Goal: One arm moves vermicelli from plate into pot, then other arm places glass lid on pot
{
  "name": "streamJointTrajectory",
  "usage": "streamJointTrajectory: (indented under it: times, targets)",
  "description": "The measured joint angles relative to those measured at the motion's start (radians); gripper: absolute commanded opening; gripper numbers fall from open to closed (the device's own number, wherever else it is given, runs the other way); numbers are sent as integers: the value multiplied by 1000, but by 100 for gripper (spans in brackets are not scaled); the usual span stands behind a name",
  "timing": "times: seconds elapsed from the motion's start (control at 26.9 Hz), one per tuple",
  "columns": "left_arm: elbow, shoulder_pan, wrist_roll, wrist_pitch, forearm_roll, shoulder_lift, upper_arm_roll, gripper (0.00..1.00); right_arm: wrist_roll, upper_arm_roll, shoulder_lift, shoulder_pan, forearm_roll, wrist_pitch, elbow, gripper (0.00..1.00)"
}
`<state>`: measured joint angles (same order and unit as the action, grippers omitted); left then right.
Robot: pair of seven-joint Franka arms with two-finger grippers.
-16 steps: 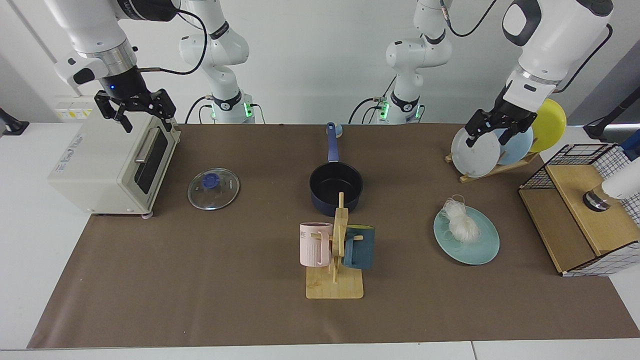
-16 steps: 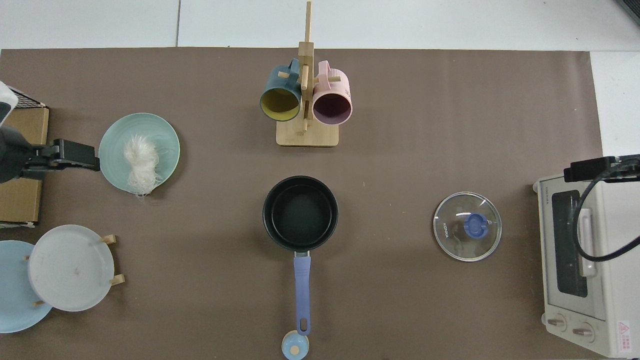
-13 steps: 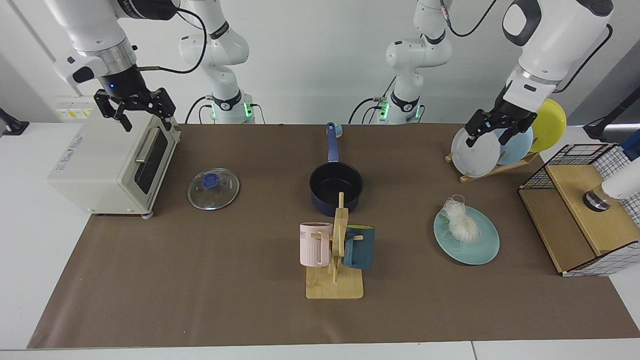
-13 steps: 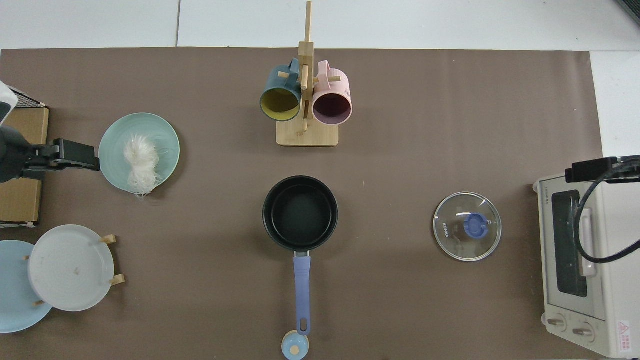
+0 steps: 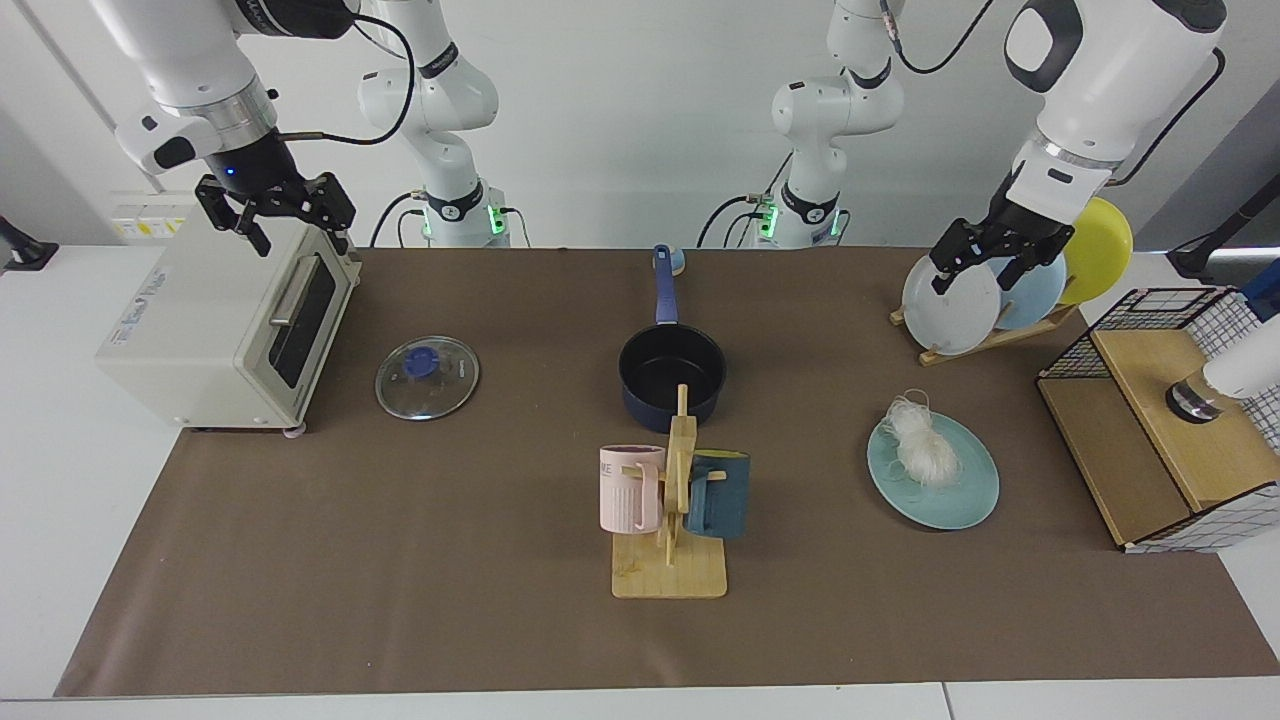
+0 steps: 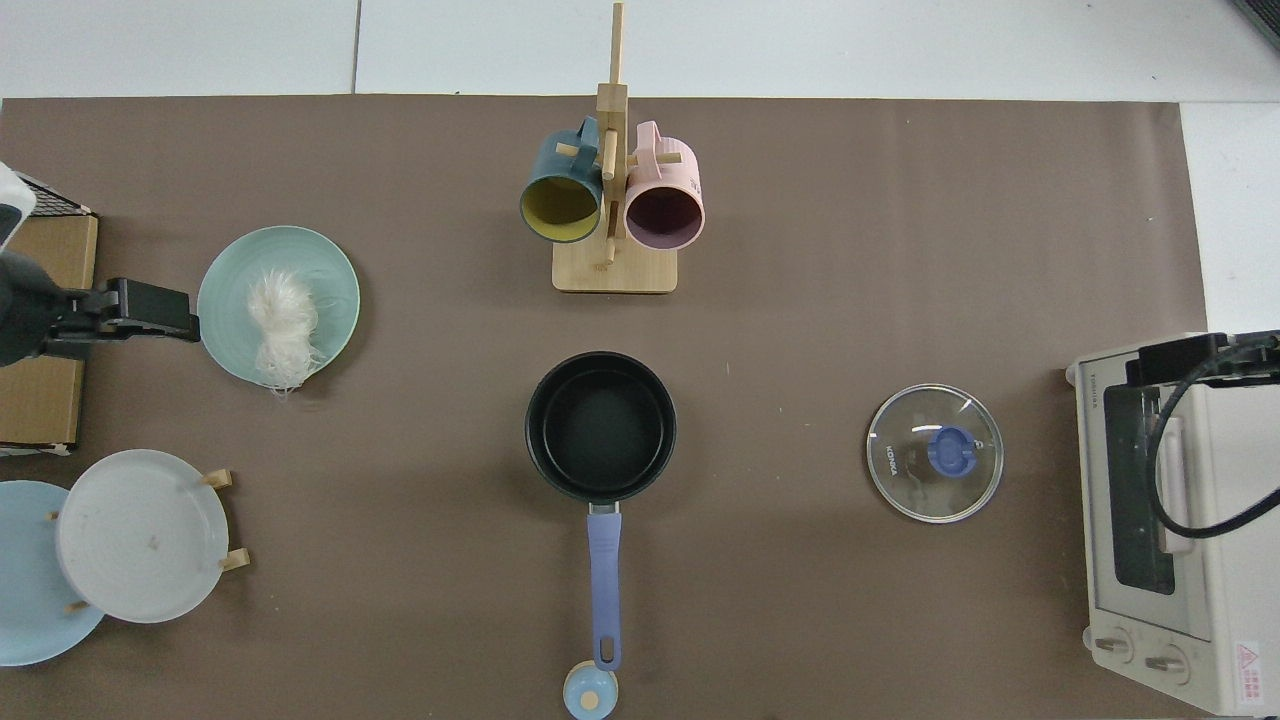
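The vermicelli pieces (image 5: 909,416) are tangled in a tight bundle, so I expect the whole clump to come up together, leaving the plate empty, when I lift the white vermicelli (image 5: 927,456).
The vermicelli (image 5: 922,445) (image 6: 280,325) lies as a white tangle on the teal-green plate (image 5: 955,500) (image 6: 330,270), with strands hanging over the rim. At the mat's middle stands the dark navy pot (image 5: 672,375) (image 6: 600,425), with nothing in it. The glass lid (image 5: 427,377) (image 6: 935,453) lies flat on the mat beside the toaster oven. My left gripper (image 5: 973,282) (image 6: 185,318) hangs open in the air in front of the plate rack, apart from the plate. My right gripper (image 5: 298,238) (image 6: 1165,352) hovers open above the toaster oven, holding nothing.
A cream toaster oven (image 5: 220,320) stands under the right gripper. A wooden mug rack (image 5: 675,500) with a pink and a dark teal mug stands in front of the pot. The plate rack (image 5: 960,300) holds grey, light blue and yellow plates. A wire-and-wood box (image 5: 1170,420) sits beside the plate.
My right gripper has drifted back a little over the toaster oven. The left gripper and all the objects stay where they were.
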<state>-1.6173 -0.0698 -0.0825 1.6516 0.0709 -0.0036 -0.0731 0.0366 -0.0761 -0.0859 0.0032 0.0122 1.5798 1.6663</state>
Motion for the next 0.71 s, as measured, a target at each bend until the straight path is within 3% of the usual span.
streamJointTrajectory:
  times: [0.37,0.71]
  targets:
    - [0,0,0,0,0,0,0,100,-57,12,-34,4,0,7,140,100]
    - [0,0,0,0,0,0,0,100,-58,13,-43,4,0,152,308,100]
